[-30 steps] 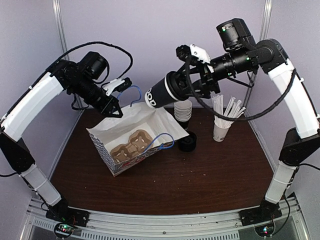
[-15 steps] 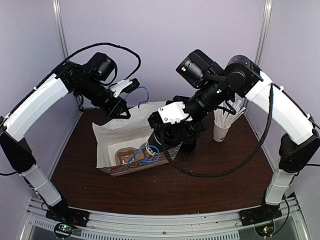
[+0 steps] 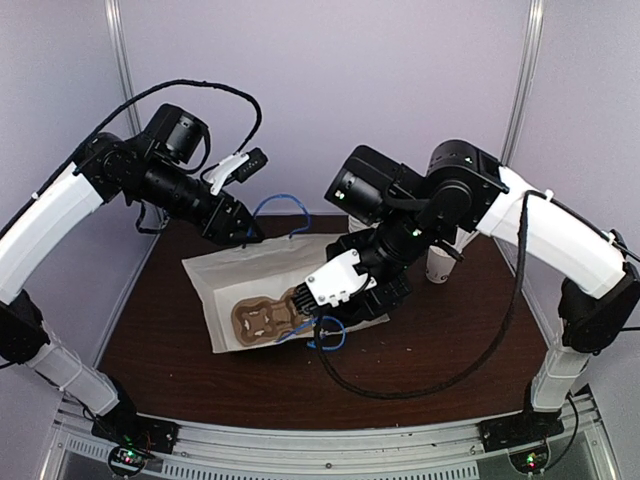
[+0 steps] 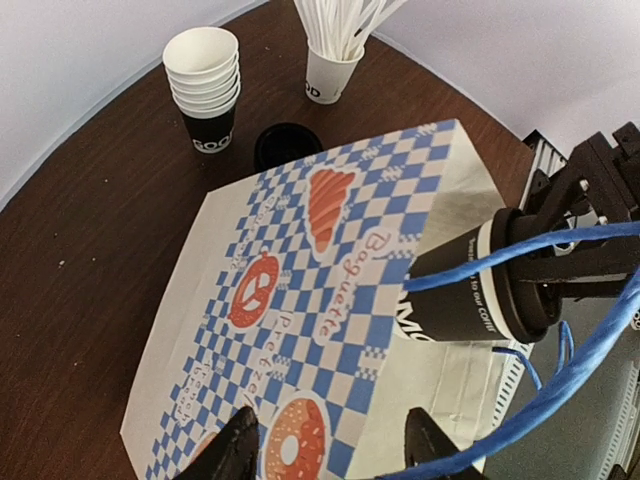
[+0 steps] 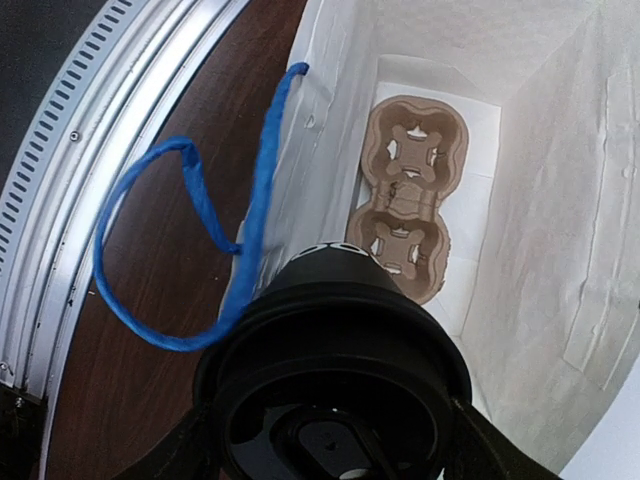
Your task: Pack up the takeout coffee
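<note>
The takeout coffee is partly over the bag's side (image 5: 294,208) next to the blue handle. Next, my right gripper moves it inward above the carrier's near hollow (image 5: 402,252), and then lowers it.
My right gripper (image 5: 335,445) is shut on the takeout coffee (image 5: 335,390), a black cup with a black lid, its fingers on either side of the rim. It holds the cup at the mouth of the paper bag (image 5: 545,150), bottom first toward the cardboard carrier (image 5: 410,190) inside. In the left wrist view the cup (image 4: 470,295) pokes over the checkered bag (image 4: 300,300) between blue handles (image 4: 560,240). The left gripper (image 4: 335,450) is open above the bag's printed side, one blue handle running past its right fingertip. From above, the left gripper (image 3: 240,225) is behind the bag (image 3: 235,275), and the right gripper (image 3: 338,295) is at its opening.
A stack of open black paper cups (image 4: 205,85), a white cup of straws (image 4: 330,70) and a short stack of black lids (image 4: 287,145) stand at the back of the brown table (image 3: 440,340). The second blue handle (image 3: 330,335) hangs over the bag's front.
The right arm swung down and brought the cup to the bag's mouth. The left gripper, shut on the blue handle before, has opened. The bag now lies lower and flatter.
</note>
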Action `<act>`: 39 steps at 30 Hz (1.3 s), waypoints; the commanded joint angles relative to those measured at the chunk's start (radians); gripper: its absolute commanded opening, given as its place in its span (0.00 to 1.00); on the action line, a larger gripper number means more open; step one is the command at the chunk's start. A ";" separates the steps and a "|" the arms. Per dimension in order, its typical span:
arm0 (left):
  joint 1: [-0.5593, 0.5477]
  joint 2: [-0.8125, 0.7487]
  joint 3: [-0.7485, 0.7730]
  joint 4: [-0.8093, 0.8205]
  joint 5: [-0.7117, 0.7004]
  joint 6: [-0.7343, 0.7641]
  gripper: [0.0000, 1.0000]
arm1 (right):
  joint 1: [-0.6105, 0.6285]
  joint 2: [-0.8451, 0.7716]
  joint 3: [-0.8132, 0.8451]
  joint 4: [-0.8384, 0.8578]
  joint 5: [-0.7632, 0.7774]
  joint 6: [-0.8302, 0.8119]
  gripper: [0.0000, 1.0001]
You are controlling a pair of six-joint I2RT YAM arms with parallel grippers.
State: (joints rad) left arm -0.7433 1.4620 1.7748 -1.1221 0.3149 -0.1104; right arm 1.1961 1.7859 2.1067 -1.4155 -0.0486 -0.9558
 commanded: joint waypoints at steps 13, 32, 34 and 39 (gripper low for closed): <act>-0.002 -0.154 -0.057 0.176 0.116 0.015 0.56 | 0.063 -0.015 -0.151 0.143 0.218 0.055 0.64; 0.096 -0.230 -0.269 0.252 0.000 0.054 0.66 | 0.030 0.068 -0.139 0.387 0.360 -0.025 0.63; 0.138 -0.236 -0.296 0.262 0.010 0.046 0.66 | 0.021 0.078 -0.142 0.407 0.351 -0.038 0.63; 0.183 -0.248 -0.340 0.299 0.055 0.031 0.66 | 0.002 0.115 -0.153 0.430 0.324 -0.037 0.63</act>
State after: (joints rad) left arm -0.5785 1.2404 1.4555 -0.9035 0.3363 -0.0654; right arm 1.2144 1.8709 1.9404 -1.0382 0.2729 -0.9848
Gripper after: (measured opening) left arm 0.660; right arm 0.707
